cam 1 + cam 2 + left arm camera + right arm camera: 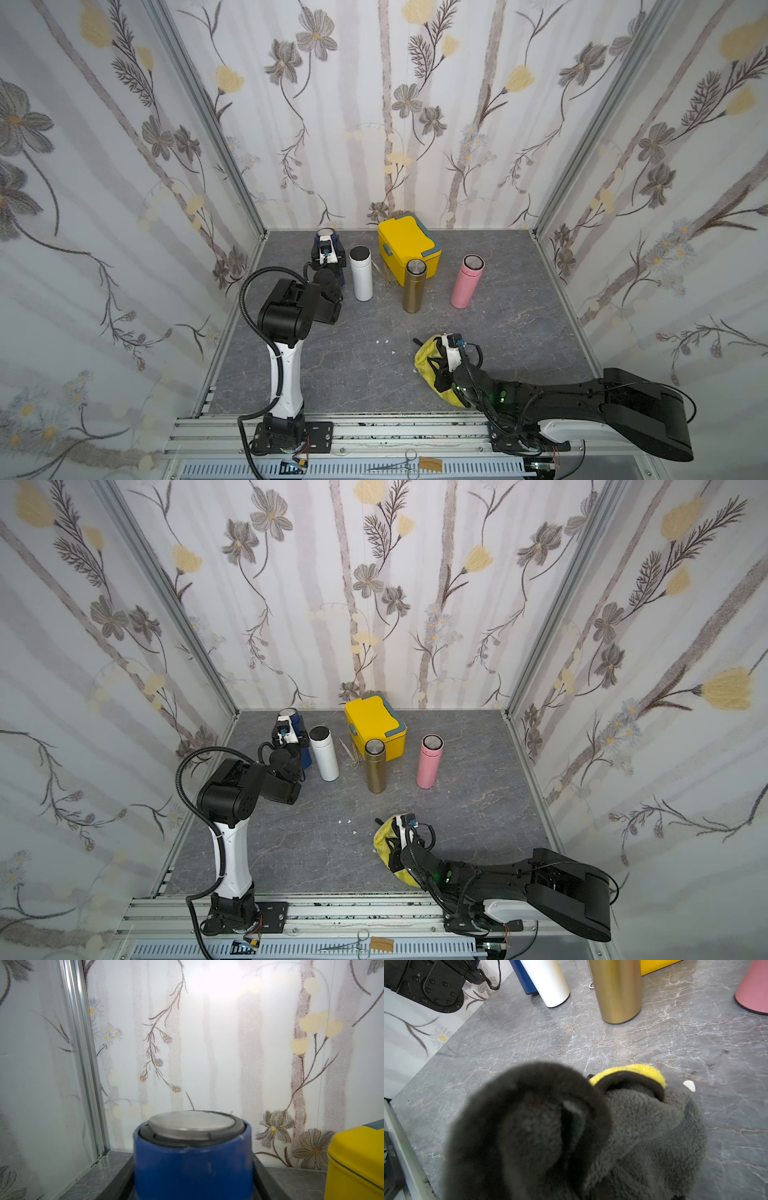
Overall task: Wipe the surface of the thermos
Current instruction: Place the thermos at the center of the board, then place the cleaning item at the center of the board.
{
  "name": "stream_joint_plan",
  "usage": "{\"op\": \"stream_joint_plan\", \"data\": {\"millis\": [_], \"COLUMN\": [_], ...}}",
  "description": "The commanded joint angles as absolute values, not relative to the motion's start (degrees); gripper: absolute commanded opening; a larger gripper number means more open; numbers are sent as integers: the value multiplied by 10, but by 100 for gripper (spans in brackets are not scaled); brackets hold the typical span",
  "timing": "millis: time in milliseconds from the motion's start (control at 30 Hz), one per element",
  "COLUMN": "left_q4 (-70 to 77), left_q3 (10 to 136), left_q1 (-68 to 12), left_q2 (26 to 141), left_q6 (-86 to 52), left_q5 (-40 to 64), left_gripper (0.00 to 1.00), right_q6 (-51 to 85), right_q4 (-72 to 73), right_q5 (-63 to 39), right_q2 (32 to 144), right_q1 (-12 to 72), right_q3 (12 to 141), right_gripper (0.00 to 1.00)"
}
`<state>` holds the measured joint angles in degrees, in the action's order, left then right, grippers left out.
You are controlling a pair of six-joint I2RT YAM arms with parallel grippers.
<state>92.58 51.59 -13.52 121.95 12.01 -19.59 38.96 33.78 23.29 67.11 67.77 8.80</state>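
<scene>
My right gripper should keep moving to the open tabletop (379,360) in front of the white thermos and let go of the yellow and grey cloth (427,366) there, because the cloth is hanging low beside that spot.
A blue thermos (326,235) with a steel cap stands at the back left, near the wall corner. My left gripper (328,259) is shut on its body, and its dark fingers (122,1182) flank the blue thermos (193,1167) in the left wrist view. A yellow and grey cloth (424,357) is bunched around my right gripper (442,359), which is shut on it low over the front middle of the table. In the right wrist view the cloth (643,1126) fills the foreground and hides the jaws.
A white thermos (360,274), a gold thermos (412,289) and a pink thermos (466,284) stand in a row across the back. A yellow lidded box (405,245) sits behind the gold one. Scissors (347,750) lie beside it. Walls close in three sides.
</scene>
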Motion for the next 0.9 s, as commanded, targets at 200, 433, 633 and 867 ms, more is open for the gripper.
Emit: {"op": "stream_joint_plan", "data": {"millis": [200, 433, 633, 867], "left_q4": [1038, 1039, 1037, 1037], "left_q3": [456, 388, 309, 189], "left_q1": [-136, -140, -164, -192], "left_q2": [1180, 1105, 1018, 897], "left_q6": [89, 58, 74, 70], "left_q5": [-209, -216, -236, -278], "left_gripper": [100, 100, 100, 100], "right_q6": [389, 369, 314, 303], "right_q4": [363, 301, 311, 289], "right_q5": [193, 149, 102, 36], "right_q2": [649, 698, 819, 999], "right_q1": [683, 684, 676, 677], "right_q3": [89, 172, 290, 464], "right_gripper": [0, 6, 14, 65]}}
